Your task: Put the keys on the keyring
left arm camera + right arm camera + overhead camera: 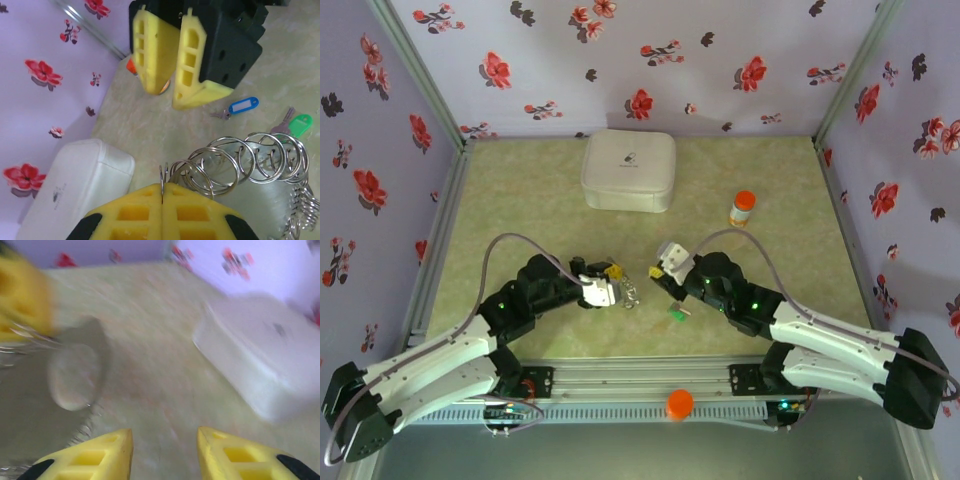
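Observation:
The blue-tagged key (pixel 223 114) is lying clear of the green-tagged key, so next I should bring my open right gripper over and down to its small metal ring and close it there.
The keyring (pixel 250 160) is a flat metal plate with silver wire rings along its edge, and it hangs at my left gripper's tip. My left gripper (pixel 162 186) (pixel 608 284) is shut on one thin ring, pinched between its yellow fingertips. Both keys lie on the table beyond the rings: a blue-tagged key (pixel 242 106) and a green-tagged key (pixel 299 125) (pixel 676 312). My right gripper (pixel 165 440) (pixel 666 262) (pixel 167 94) stands open with nothing between its fingers, facing the left gripper, a little above the table. The right wrist view is motion-blurred.
A white rounded case (pixel 628 170) (pixel 75 185) (pixel 260 365) sits at the back centre. An orange-capped bottle (pixel 743 208) stands at the back right. Flowered walls close in three sides. An orange knob (pixel 679 403) sits on the front rail.

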Tool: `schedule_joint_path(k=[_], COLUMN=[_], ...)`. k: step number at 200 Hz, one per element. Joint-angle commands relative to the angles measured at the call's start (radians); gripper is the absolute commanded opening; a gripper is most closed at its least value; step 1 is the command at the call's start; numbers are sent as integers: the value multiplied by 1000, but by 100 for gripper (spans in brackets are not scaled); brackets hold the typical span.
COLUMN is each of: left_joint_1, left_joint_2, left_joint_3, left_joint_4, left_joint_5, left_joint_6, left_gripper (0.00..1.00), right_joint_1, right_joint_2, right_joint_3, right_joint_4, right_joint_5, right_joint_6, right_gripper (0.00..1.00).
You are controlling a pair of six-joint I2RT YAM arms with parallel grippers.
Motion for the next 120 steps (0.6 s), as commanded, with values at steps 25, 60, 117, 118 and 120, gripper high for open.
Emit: schedule_joint_path(k=[25,60,117,118,120], left_joint_1=[57,107,118,118,118], left_joint_2=[-16,-13,-4,-4,-4], left_joint_3=[-51,-55,-80,-80,-81], left_joint_4=[157,179,223,224,226], left_joint_5=[12,55,77,77,78], left_joint_6=[-252,-314,-329,-329,-330], left_gripper=[0,0,0,0,0], right_joint_1=[-43,-75,-194,-195,-197], right_joint_2=[132,271,478,483,492], right_joint_3=[190,261,359,362,367], right_joint_4=[-550,-765,-818,-818,-820], right_joint_5=[297,257,138,136,134], right_joint_6=[659,871,753,746,737], right_gripper=[42,41,40,40,40])
